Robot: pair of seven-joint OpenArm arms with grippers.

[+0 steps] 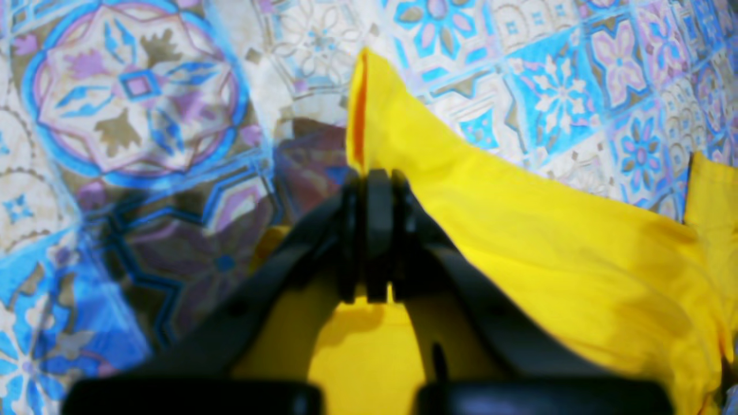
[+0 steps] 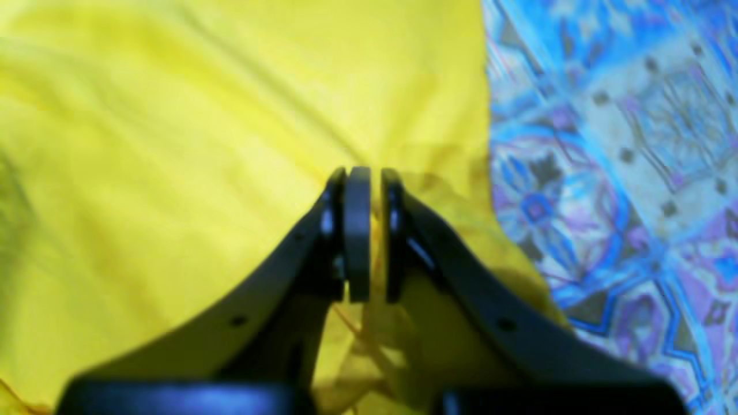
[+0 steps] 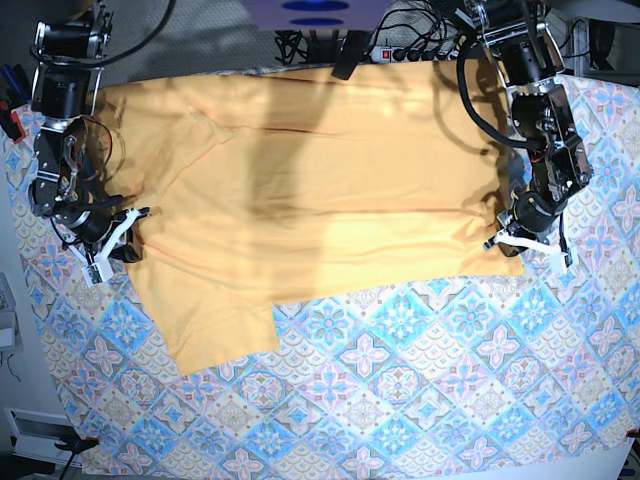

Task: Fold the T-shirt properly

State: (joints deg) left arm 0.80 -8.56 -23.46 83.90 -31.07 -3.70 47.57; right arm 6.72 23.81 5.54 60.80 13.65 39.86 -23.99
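I should open my right gripper, because it is closed on cloth inside the T-shirt's side edge [image 2: 375,160]. I should then put its fingers on both sides of the T-shirt's side edge and close them there before I fold.
The yellow-orange T-shirt [image 3: 320,200] lies spread across the far half of the table, with one sleeve [image 3: 220,335] pointing toward the front left. My left gripper [image 3: 520,243] is at the shirt's right edge. In the left wrist view, this gripper [image 1: 375,176] is shut on a raised fold of the shirt [image 1: 519,230]. My right gripper [image 3: 115,245] is at the shirt's left edge. In the right wrist view, that gripper [image 2: 363,173] is shut on the yellow cloth [image 2: 173,144]. The neckline trim and tag do not show.
The blue-and-pink tile-patterned tablecloth [image 3: 400,380] covers the table and shows bare in the front half; it also shows in both wrist views [image 1: 132,104] [image 2: 634,144]. Cables and a power strip [image 3: 390,50] lie behind the far edge.
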